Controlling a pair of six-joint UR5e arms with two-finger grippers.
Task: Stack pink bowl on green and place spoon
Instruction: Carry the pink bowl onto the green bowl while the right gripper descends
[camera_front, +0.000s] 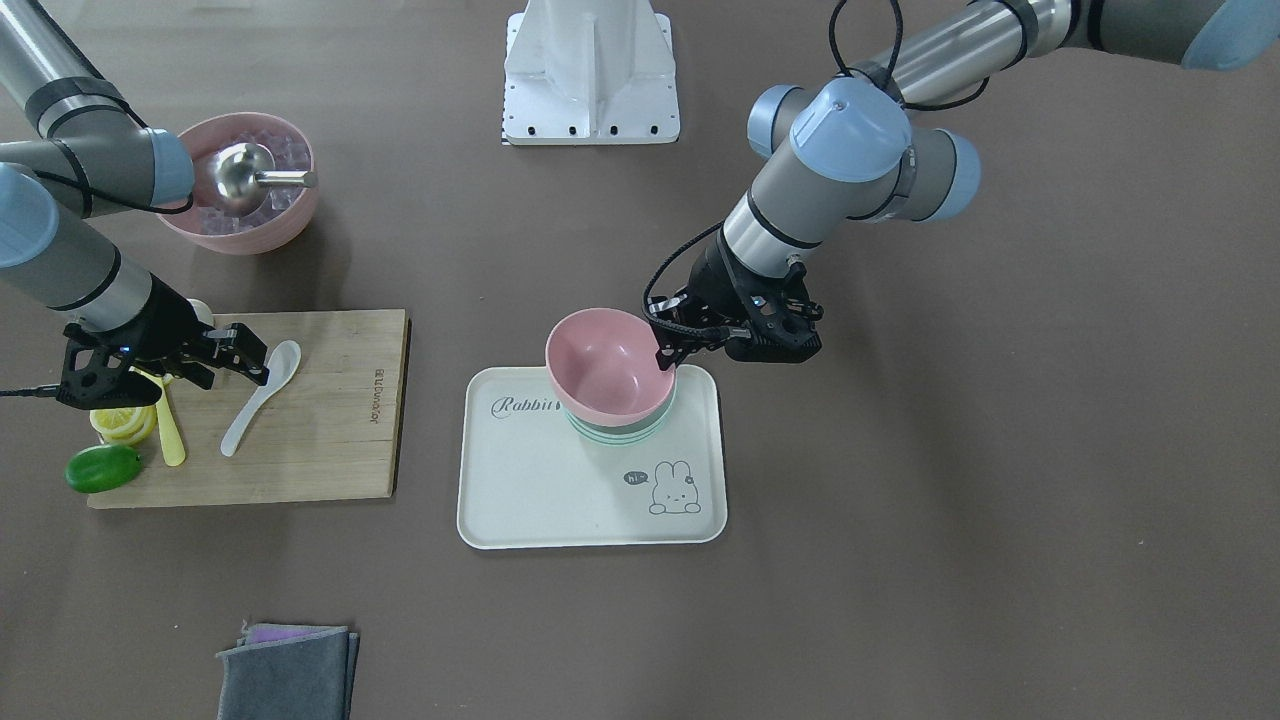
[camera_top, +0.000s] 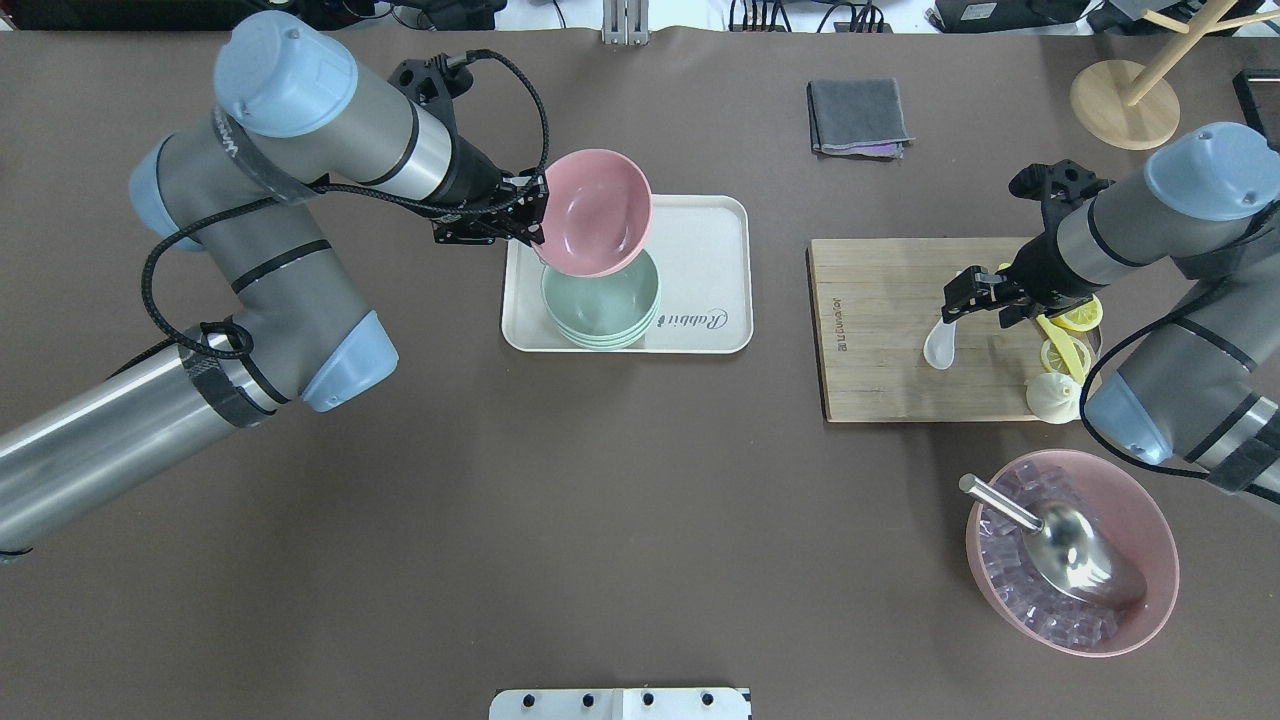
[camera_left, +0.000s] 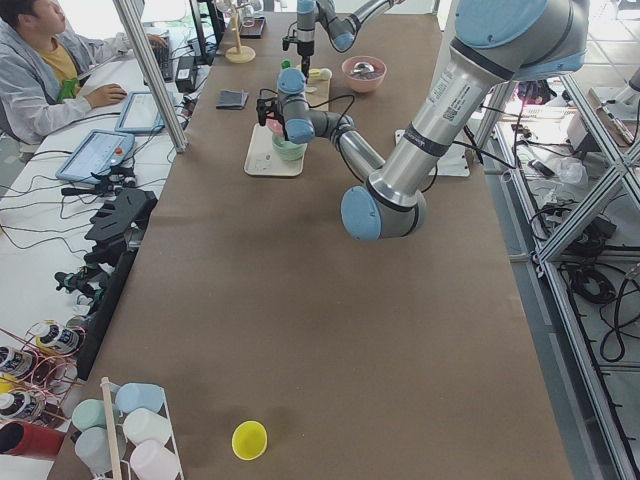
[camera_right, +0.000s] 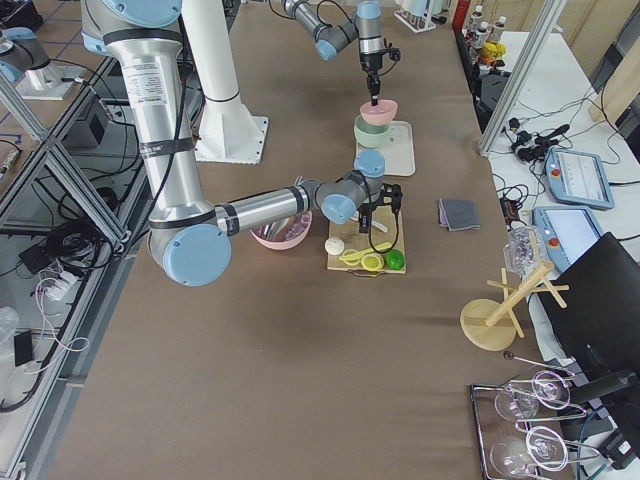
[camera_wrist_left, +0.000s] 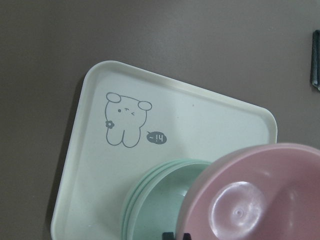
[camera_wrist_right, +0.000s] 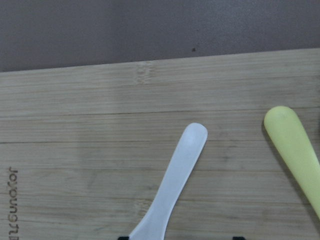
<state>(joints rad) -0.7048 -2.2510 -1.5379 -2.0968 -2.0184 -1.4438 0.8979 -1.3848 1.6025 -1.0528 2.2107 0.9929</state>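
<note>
The spoon's handle will stick out over the pink bowl's rim when the robot puts the spoon inside, because the white spoon looks longer than the pink bowl's opening.
My left gripper is shut on the rim of the pink bowl. It holds the bowl tilted, just above the stack of green bowls on the white rabbit tray. In the overhead view the pink bowl hangs over the far side of the green bowls. My right gripper is open, low over the wooden cutting board, its jaws either side of the white spoon. The spoon lies flat on the board.
A yellow knife, lemon slices and a lime lie on the board beside my right gripper. A large pink bowl of ice with a metal scoop stands near the right arm. A folded grey cloth lies at the far side.
</note>
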